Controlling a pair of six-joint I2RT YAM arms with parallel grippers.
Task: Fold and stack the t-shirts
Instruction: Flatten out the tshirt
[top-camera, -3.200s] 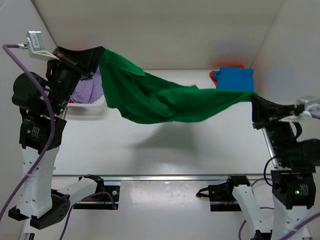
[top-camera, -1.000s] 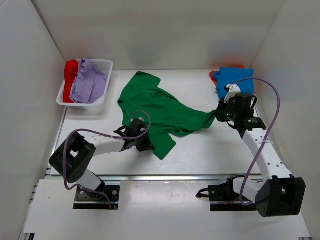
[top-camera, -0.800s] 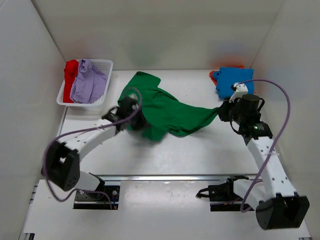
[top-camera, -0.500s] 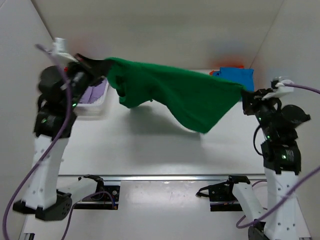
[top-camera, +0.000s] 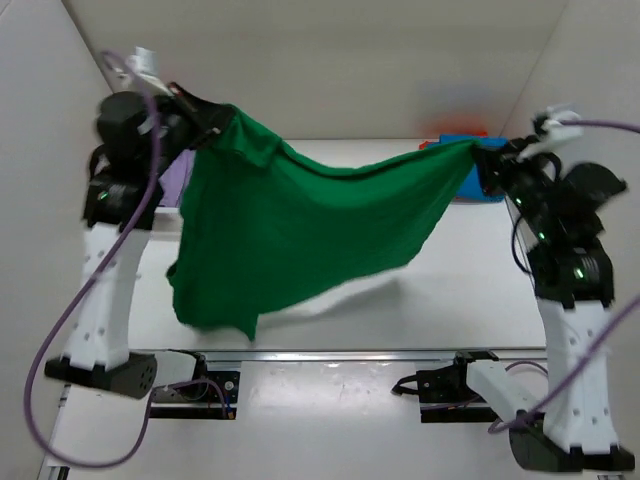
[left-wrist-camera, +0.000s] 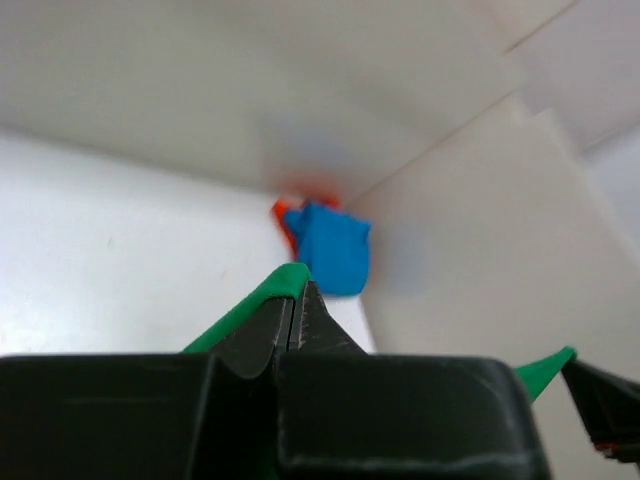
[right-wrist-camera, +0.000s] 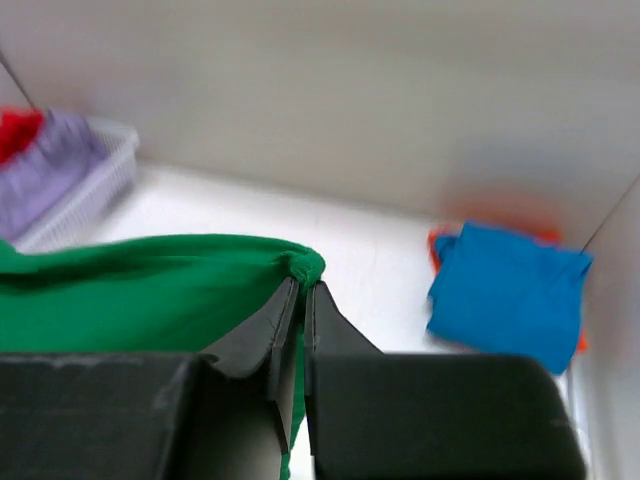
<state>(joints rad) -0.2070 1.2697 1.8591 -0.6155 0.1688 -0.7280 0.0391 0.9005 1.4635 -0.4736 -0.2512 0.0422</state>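
Note:
The green t-shirt's lower edge (top-camera: 290, 298) is hanging toward the front. My left gripper should pull back toward the table's near side (top-camera: 350, 330) together with my right gripper to lay the shirt flat.
The bright green t-shirt (top-camera: 300, 220) hangs in the air, stretched between my two grippers, and its lower edge droops toward the front left. My left gripper (top-camera: 215, 112) is raised at the back left and shut on one corner of the shirt, a green fold (left-wrist-camera: 250, 305) beside its closed tips (left-wrist-camera: 298, 290). My right gripper (top-camera: 478, 152) is raised at the back right and shut on a bunched corner (right-wrist-camera: 305, 262). A folded blue t-shirt (right-wrist-camera: 510, 290) lies on a red one (right-wrist-camera: 500, 215) at the back right. Lavender (right-wrist-camera: 50, 170) and red (right-wrist-camera: 15, 130) t-shirts sit in the basket.
The white mesh basket (right-wrist-camera: 95, 195) stands at the back left by the wall, mostly hidden behind my left arm in the top view. White walls enclose the table on the left, back and right. The arm bases and cables sit along the near edge.
Both arms have lifted the green t-shirt off the table. Over the last half second the shirt has spread wider and its loose edge has swung down toward the front left.

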